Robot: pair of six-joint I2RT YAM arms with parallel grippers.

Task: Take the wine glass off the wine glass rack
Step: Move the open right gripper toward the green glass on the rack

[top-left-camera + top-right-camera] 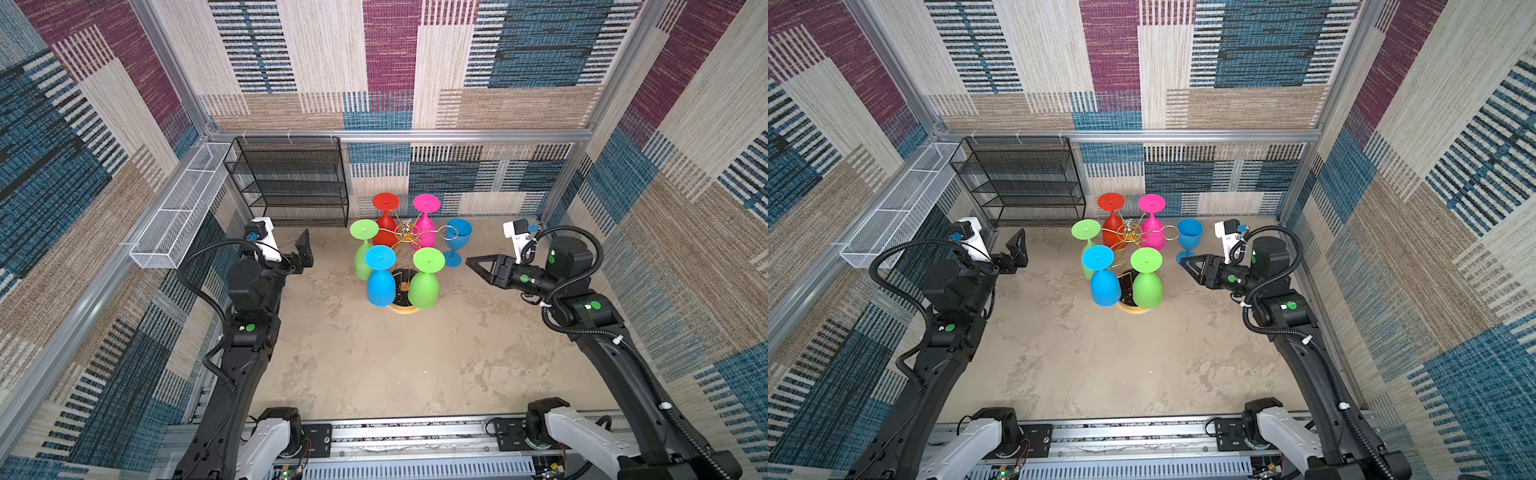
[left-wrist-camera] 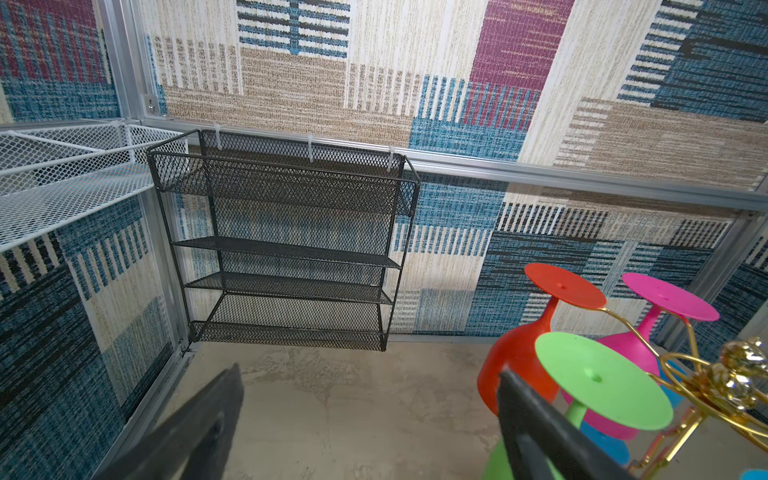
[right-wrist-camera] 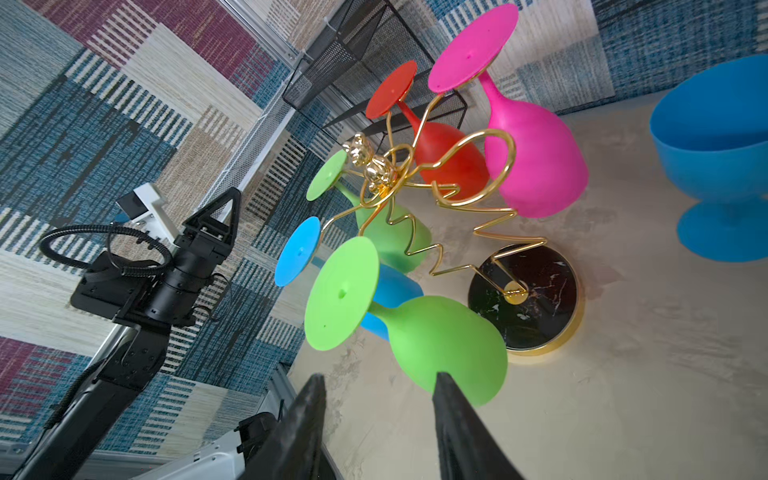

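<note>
The open fingers of my right gripper are in line with the nearest green wine glass's foot (image 1: 429, 259), so I keep moving in until they have the foot's edge (image 1: 443, 261) between them.
The gold wire wine glass rack (image 1: 405, 236) (image 1: 1128, 232) stands mid-table on its black marbled base (image 3: 536, 307). Several glasses hang upside down from it: red (image 1: 385, 235), pink (image 1: 426, 230), blue (image 1: 380, 284) and two green (image 1: 424, 286) (image 1: 362, 259). One ring arm (image 3: 486, 166) on the right side is bare. A blue wine glass (image 1: 457, 239) (image 1: 1189, 237) (image 3: 715, 137) stands upright on the table just right of the rack. My right gripper (image 1: 471, 262) (image 1: 1183, 262) (image 3: 378, 376) is open and holds nothing, close beside that glass. My left gripper (image 1: 306, 249) (image 1: 1019, 249) (image 2: 370, 372) is wide open left of the rack.
A black mesh shelf unit (image 1: 291, 183) hangs on the back wall left of the rack. A long white mesh basket (image 1: 178, 208) runs along the left wall. Patterned walls enclose the table on three sides, and a metal rail (image 1: 395, 432) lines the front.
</note>
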